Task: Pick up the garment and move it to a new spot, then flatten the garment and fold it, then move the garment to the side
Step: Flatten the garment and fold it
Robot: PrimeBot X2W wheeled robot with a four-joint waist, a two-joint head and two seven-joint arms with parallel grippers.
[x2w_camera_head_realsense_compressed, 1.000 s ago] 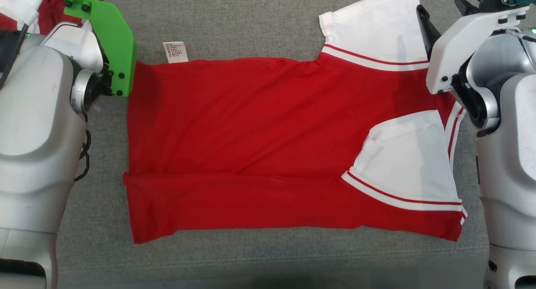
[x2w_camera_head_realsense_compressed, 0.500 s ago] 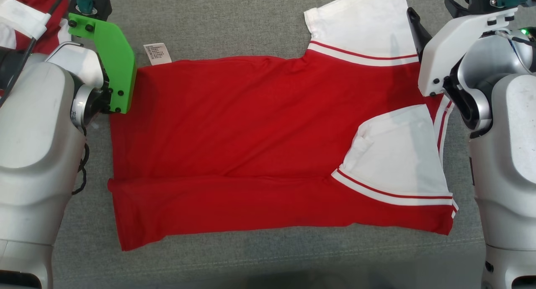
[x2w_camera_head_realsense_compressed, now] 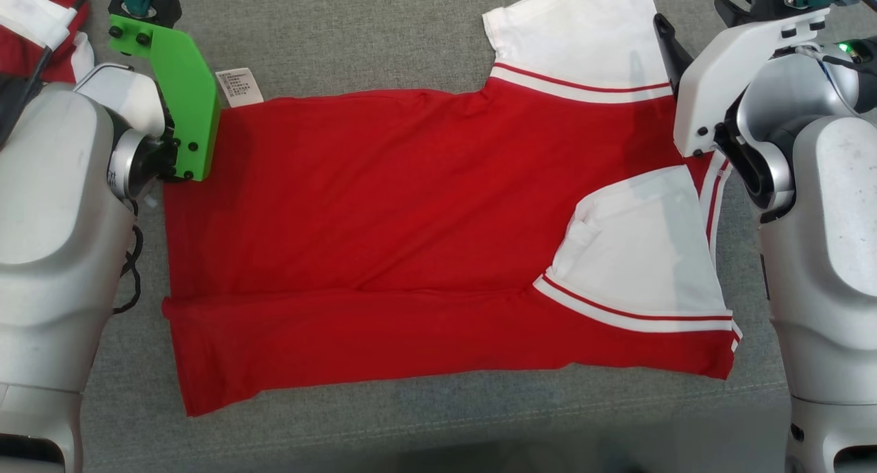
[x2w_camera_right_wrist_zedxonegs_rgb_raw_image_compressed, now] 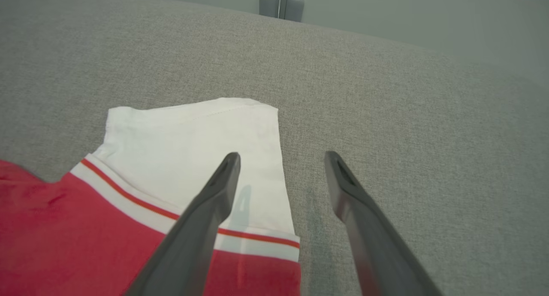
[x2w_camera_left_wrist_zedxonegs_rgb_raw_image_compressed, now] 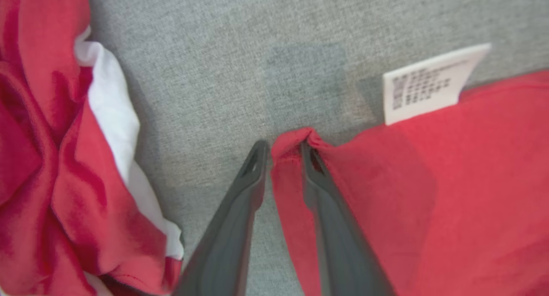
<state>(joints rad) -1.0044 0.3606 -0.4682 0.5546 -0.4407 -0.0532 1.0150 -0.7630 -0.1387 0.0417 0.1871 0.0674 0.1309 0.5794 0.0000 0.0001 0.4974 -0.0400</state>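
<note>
The far white sleeve lies spread out across from the near folded sleeve, so it will flip over and cover that sleeve when the robot folds it toward itself.
The garment is a red shirt with white sleeves, spread on the grey cloth surface with its near edge folded over. My left gripper is closing on the garment's far left hem corner, and red cloth bunches between its fingertips. In the head view a green bracket on the left wrist covers that corner. My right gripper stands open at the far white sleeve, with one finger over the sleeve's edge and the other over bare grey cloth. One dark finger of it shows beside the sleeve.
A white care label sticks out from the hem by the left gripper. Another crumpled red and white garment lies left of that gripper, also at the head view's corner. Grey cylinders stand beyond the surface's far edge.
The whole head picture has slid to the left, so the camera has moved. My left gripper's jaws are still closing on the hem corner. The garment lies as before.
</note>
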